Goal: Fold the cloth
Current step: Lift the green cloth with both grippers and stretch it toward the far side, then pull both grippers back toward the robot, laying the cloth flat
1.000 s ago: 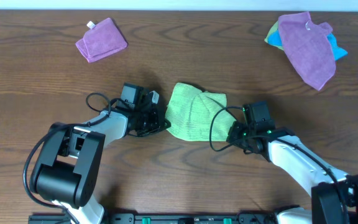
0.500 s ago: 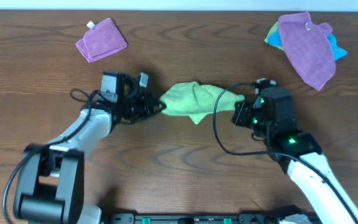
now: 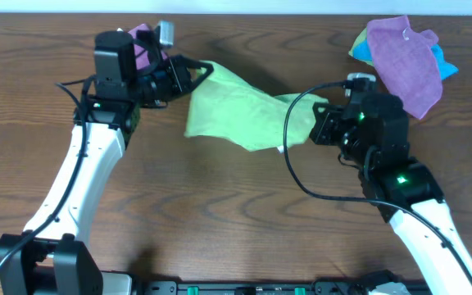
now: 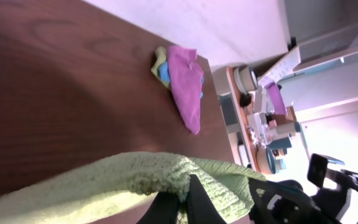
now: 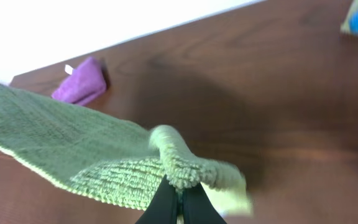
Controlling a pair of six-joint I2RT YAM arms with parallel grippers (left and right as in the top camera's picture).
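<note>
The lime-green cloth is hanging in the air (image 3: 242,115). Next, my right gripper goes down and pulls back toward me (image 3: 310,158) together with my left gripper to lay the cloth flat before folding.
The lime-green cloth (image 3: 236,111) hangs stretched in the air between my two grippers, above the far middle of the table. My left gripper (image 3: 203,70) is shut on its left corner; the left wrist view shows the black fingers (image 4: 185,202) pinching the fuzzy green edge (image 4: 135,177). My right gripper (image 3: 316,124) is shut on the cloth's right corner; the right wrist view shows the fingers (image 5: 179,202) closed on a bunched fold, with the cloth (image 5: 73,146) spreading to the left.
A purple cloth (image 3: 142,41) lies at the far left, partly behind my left arm. Another purple cloth (image 3: 404,61) lies over a blue and yellow cloth (image 3: 442,61) at the far right. A cable loops from the right arm (image 3: 400,176).
Both grippers have lifted the green cloth off the table and moved apart and toward the far side. The cloth has gone from a crumpled heap to a stretched, hanging sheet.
</note>
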